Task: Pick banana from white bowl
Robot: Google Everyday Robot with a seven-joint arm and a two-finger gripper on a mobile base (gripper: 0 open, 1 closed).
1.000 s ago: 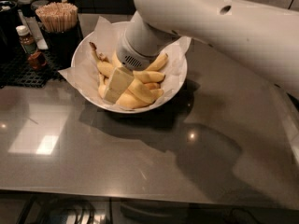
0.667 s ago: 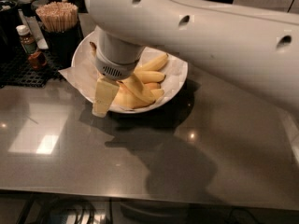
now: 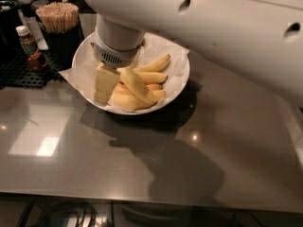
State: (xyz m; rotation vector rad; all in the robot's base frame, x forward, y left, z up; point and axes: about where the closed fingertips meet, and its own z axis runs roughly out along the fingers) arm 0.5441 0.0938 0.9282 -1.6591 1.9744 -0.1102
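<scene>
The bowl's paper-lined rim [image 3: 86, 91] is next to my gripper, which hangs at the bananas' ends. Next, I move back over the middle of the pile [image 3: 144, 85] and reach down there.
The white bowl [image 3: 177, 82], lined with crinkled white paper, stands at the back middle of the grey table. Several yellow bananas lie in it. The longest, thickest banana [image 3: 127, 101] lies along the front of the pile, and its stem end is hidden behind my gripper. A slimmer banana [image 3: 138, 86] lies slantwise on top. My gripper [image 3: 105, 83] hangs from the big white arm [image 3: 199, 18] and reaches down into the left side of the bowl, touching or just beside the bananas' left ends.
A black holder of wooden sticks [image 3: 58, 18] and a small brown bottle [image 3: 28, 44] stand on a black mat [image 3: 23, 72] at the back left, close to the bowl. The arm covers the bowl's back rim. The table's front edge [image 3: 142, 201] runs along the bottom.
My gripper has moved left, from the middle of the banana pile to the bowl's left side, and the arm has swung across the top of the view. The bananas look unmoved.
</scene>
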